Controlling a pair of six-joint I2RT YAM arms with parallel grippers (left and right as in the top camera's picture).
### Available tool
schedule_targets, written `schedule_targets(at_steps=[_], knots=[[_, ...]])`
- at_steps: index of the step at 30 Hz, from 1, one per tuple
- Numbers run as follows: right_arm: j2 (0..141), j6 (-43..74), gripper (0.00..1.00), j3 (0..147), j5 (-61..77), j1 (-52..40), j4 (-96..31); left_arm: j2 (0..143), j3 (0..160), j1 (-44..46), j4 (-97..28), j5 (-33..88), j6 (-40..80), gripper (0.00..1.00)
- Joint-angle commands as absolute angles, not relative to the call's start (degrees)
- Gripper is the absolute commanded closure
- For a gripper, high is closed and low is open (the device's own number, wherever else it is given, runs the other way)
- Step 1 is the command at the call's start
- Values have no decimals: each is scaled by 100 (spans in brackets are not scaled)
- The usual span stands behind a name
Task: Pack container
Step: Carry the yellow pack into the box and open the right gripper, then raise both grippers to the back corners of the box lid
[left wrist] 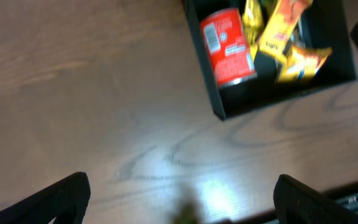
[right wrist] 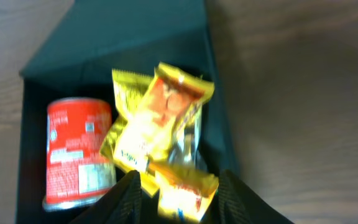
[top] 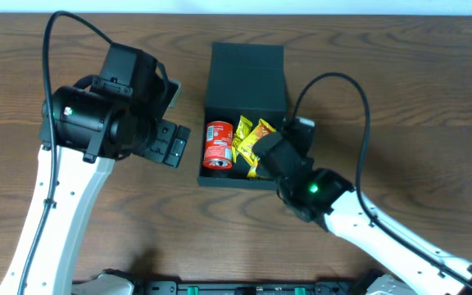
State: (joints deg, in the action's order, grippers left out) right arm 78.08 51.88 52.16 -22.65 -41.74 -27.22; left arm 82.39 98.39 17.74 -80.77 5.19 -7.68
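My left gripper is moving toward the open lid (top: 211, 86), and the red can and yellow packets (top: 236, 145) are inside the container. It should keep going to the lid and close beside the lid's edge.
The dark teal container (top: 246, 78) stands mid-table with its flap lid folded back. Inside lie a red can (top: 218, 145) on the left and yellow snack packets (top: 248, 135) on the right. My right gripper (top: 262, 160) reaches over the box's near right corner. In the right wrist view its jaws (right wrist: 179, 200) are open, with a yellow packet (right wrist: 185, 190) lying between the fingers among the other packets (right wrist: 160, 118) beside the can (right wrist: 79, 149). My left gripper (top: 174, 116) hovers wide open and empty over bare wood left of the box (left wrist: 211, 81).
Brown wooden table (top: 400, 98) all round the box. The left arm's black body (top: 97, 123) stands to the box's left, and the right arm (top: 383, 238) runs off to the lower right. A black rail (top: 244, 287) lines the near table edge.
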Motion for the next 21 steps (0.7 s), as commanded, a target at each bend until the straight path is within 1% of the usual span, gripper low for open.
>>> schedule_targets(at_steps=[1,3,6,11,13,14,16,17,19,21], knots=[[7721,4565,59,5760,-2357,-3830,-2950,8200,9926,1769,-7894,698,-762,4],[7721,4414,57,6086,-2224,-3634,-3398,8200,9926,1769,-7778,860,-764,5],[7721,4206,52,6694,-1918,-3336,-4335,8200,9926,1769,-7688,864,-764,4],[7721,4209,52,7555,-1616,-2923,-5911,8213,9926,1769,-7277,862,-674,5],[7725,4211,53,7701,-1415,-2722,-6311,8265,9924,1763,-7000,792,-281,5],[7728,4211,53,7723,-1299,-2598,-6423,8315,9920,1763,-6860,591,14,5],[7756,4209,53,7728,-941,-2167,-6560,8552,9913,1758,-6589,-198,919,5],[7793,4206,53,7758,-725,-1953,-6595,8720,9913,1734,-6501,-318,1269,5],[7902,4165,54,7854,-414,-1621,-6643,9065,9913,1643,-6412,-106,1772,4],[8082,4049,54,8025,-130,-1286,-6641,9522,9915,1511,-6252,580,1938,5]])
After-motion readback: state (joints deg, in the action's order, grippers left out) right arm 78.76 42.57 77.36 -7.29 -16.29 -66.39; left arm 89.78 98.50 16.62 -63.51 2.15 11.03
